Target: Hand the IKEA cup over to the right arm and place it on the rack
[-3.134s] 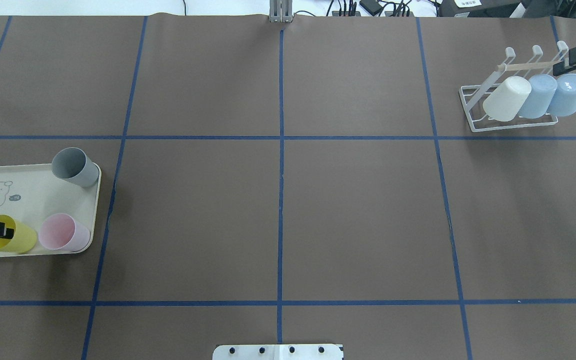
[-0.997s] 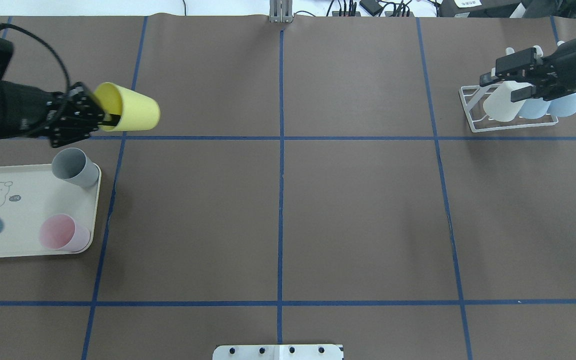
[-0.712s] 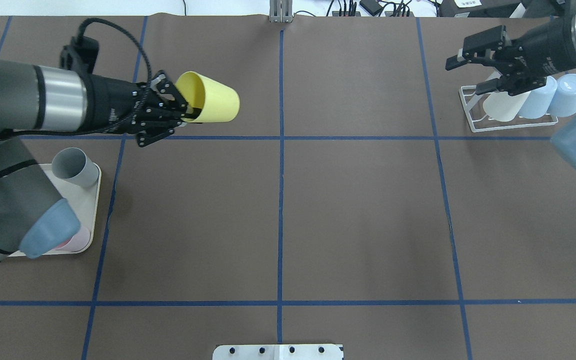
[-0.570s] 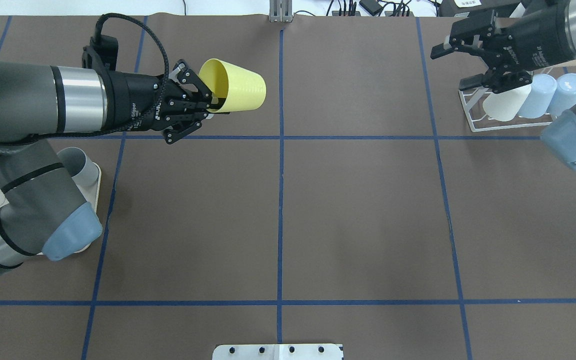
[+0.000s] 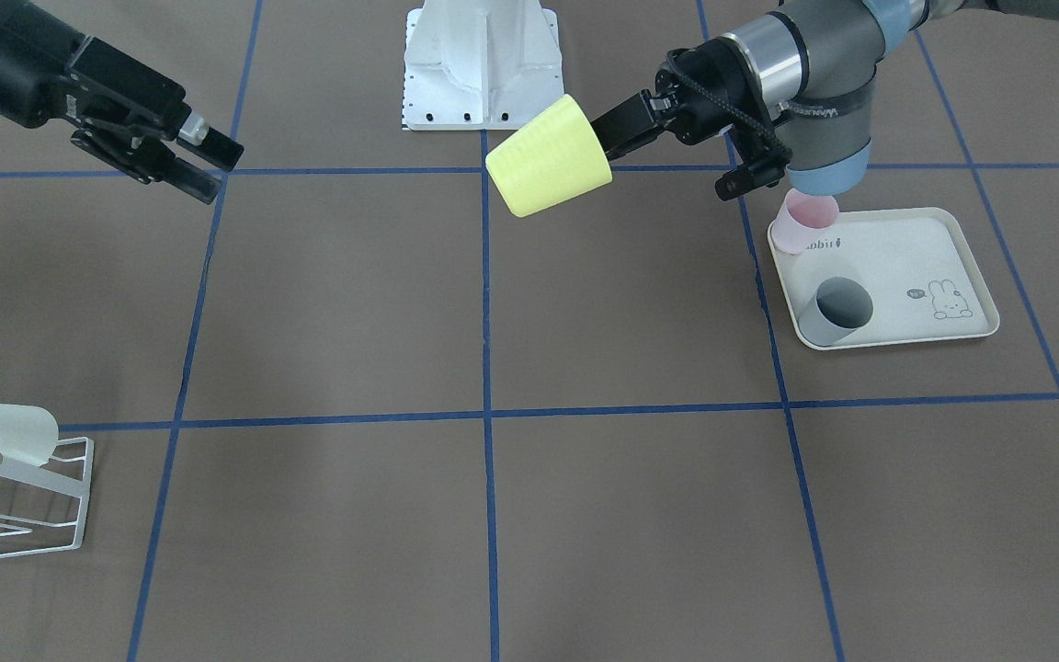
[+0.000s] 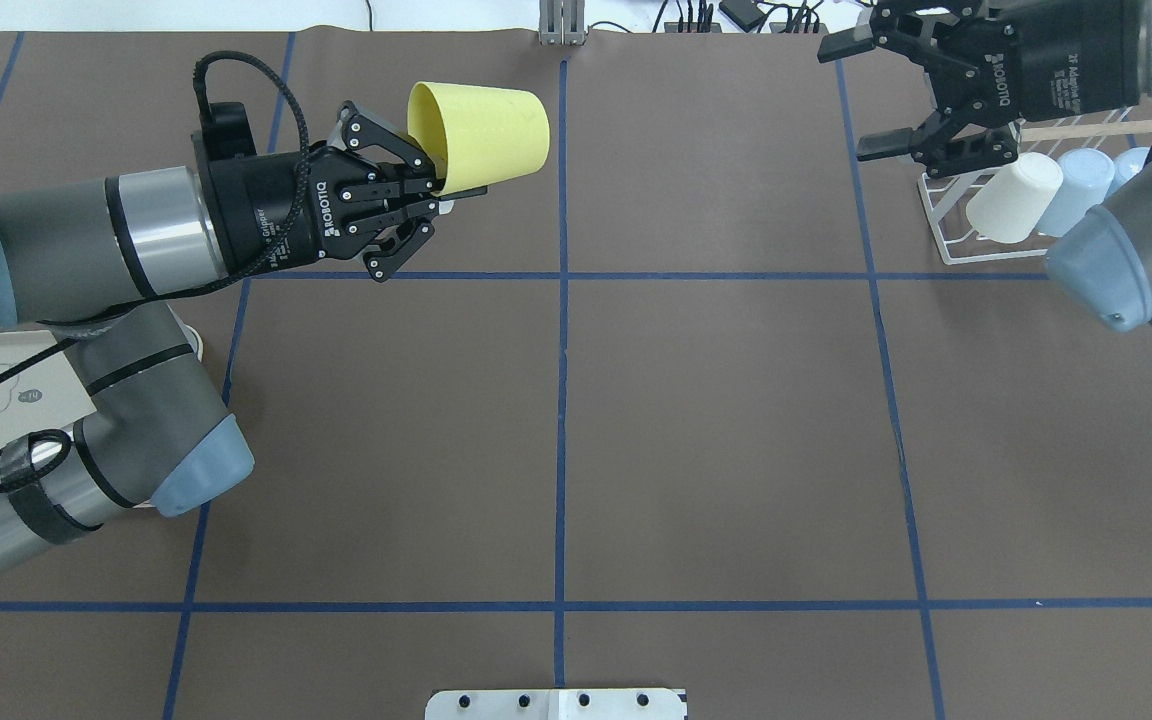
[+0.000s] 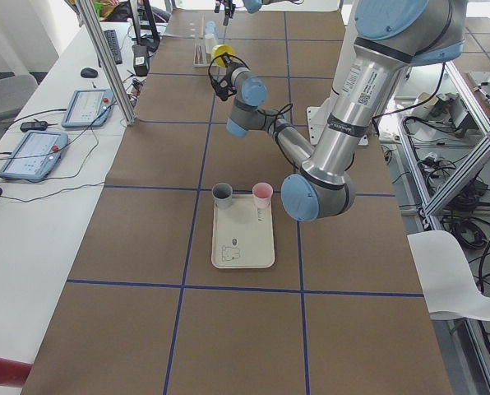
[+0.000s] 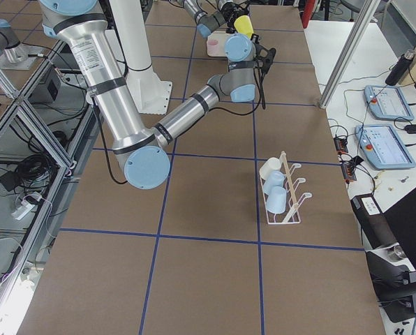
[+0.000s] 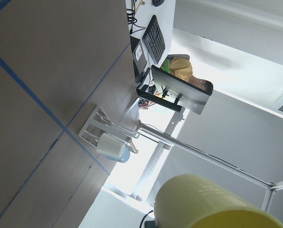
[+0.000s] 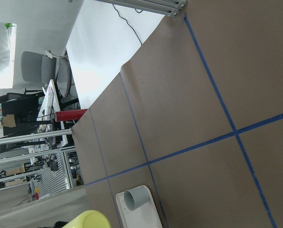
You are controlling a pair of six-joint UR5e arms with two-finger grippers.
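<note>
My left gripper is pinching the cup's rim (image 5: 600,142), so it needs to open its fingers before my right gripper can take the IKEA cup (image 5: 548,156) away by the cup's base.
The IKEA cup is a yellow cup (image 6: 484,135) held on its side in the air, left of the table's centre line. My left gripper (image 6: 448,185) is shut on its rim, one finger inside and one outside; the front view shows the same cup (image 5: 548,170) and gripper (image 5: 617,129). My right gripper (image 6: 851,100) hangs open and empty at the far right, just left of the rack (image 6: 986,256). That white wire rack holds a cream cup (image 6: 1011,195) and blue cups (image 6: 1081,180). A wide gap separates the two grippers.
A cream rabbit-print tray (image 5: 916,276) sits under my left arm with a grey cup (image 5: 837,308) and a pink cup (image 5: 805,221) on it. The robot's white base plate (image 5: 479,64) is at the near middle edge. Blue tape lines grid the brown table.
My left gripper lifted the yellow cup off the tray and carried it up and toward the table's centre. My right gripper left the rack, moved left and stands open.
</note>
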